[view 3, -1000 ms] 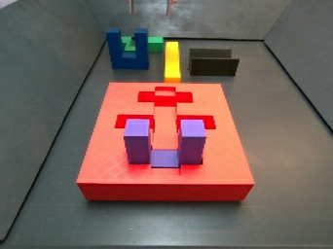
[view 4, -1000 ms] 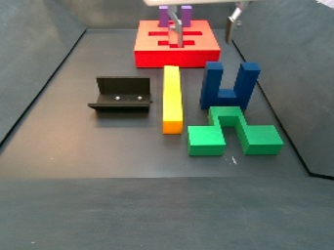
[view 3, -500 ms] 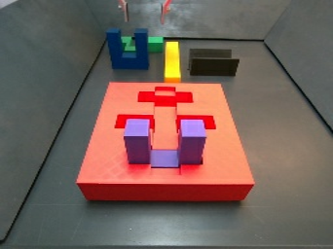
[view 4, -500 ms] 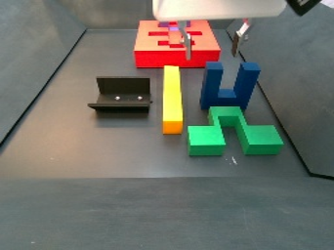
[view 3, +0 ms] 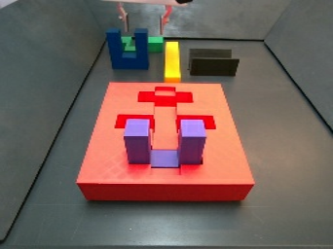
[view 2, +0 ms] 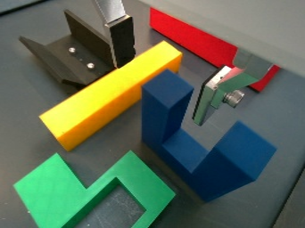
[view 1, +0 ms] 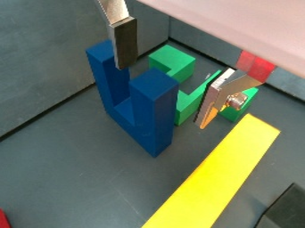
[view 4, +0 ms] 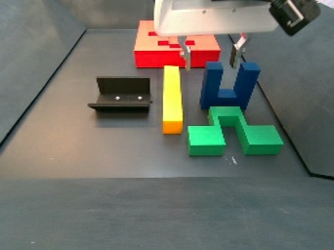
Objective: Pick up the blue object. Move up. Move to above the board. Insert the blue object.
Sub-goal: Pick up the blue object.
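Note:
The blue object (view 3: 128,60) should sit the way the purple block (view 3: 166,158) does: when the robot inserts it, its base should sink into the board while its pegs stay standing above the board.
The blue object (view 1: 134,102) is a dark blue U-shaped block standing upright on the floor; it shows in both wrist views (view 2: 197,138) and both side views (view 3: 127,51) (view 4: 229,86). My gripper (view 1: 173,69) is open and empty just above it, its fingers (view 2: 119,40) straddling one prong without touching; it also shows in the side views (view 3: 143,21) (view 4: 212,51). The board (view 3: 163,180) is a large red slab and carries a purple U-shaped block (view 3: 163,141) in a recess. The board's edge also shows behind the gripper (view 4: 154,46).
A yellow bar (view 4: 171,98) lies beside the blue object, with the dark fixture (view 4: 121,96) beyond it. A green block (view 4: 232,135) lies on the blue object's other side. Grey walls enclose the floor.
My gripper has come down from above toward the blue object, still open. No block has moved.

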Robot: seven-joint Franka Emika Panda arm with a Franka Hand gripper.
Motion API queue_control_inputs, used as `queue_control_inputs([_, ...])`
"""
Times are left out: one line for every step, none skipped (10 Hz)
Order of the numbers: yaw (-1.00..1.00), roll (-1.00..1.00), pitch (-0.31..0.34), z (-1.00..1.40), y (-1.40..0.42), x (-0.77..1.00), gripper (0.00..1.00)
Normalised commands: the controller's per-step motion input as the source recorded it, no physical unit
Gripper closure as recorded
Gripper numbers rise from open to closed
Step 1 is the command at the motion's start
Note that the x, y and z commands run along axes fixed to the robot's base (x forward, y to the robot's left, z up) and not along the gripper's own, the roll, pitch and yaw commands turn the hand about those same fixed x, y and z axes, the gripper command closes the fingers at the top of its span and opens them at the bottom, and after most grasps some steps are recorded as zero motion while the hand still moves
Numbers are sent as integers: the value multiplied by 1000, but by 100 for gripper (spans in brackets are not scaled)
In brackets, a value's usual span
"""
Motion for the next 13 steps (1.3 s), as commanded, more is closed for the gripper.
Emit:
queue_control_inputs([-263, 36, 1, -271, 0, 6, 0])
queue_control_inputs([-246, 49, 19, -263, 0, 0, 0])
queue_control_inputs([-197, 43, 11, -257, 0, 0, 0])
queue_control_inputs([-111, 24, 0, -217, 0, 0, 0])
queue_control_inputs([-66, 10, 0, -183, 0, 0, 0])
queue_control_inputs([0, 0, 0, -77, 0, 0, 0])
queue_control_inputs([0, 0, 0, -126, 0, 0, 0])
queue_control_inputs([0, 0, 0, 0, 0, 0, 0])
queue_control_inputs([0, 0, 0, 0, 0, 0, 100])
queue_control_inputs([0, 0, 0, 0, 0, 0, 100])
queue_control_inputs([0, 0, 0, 0, 0, 0, 100])
queue_control_inputs([0, 0, 0, 0, 0, 0, 100])
queue_control_inputs([0, 0, 0, 0, 0, 0, 100])
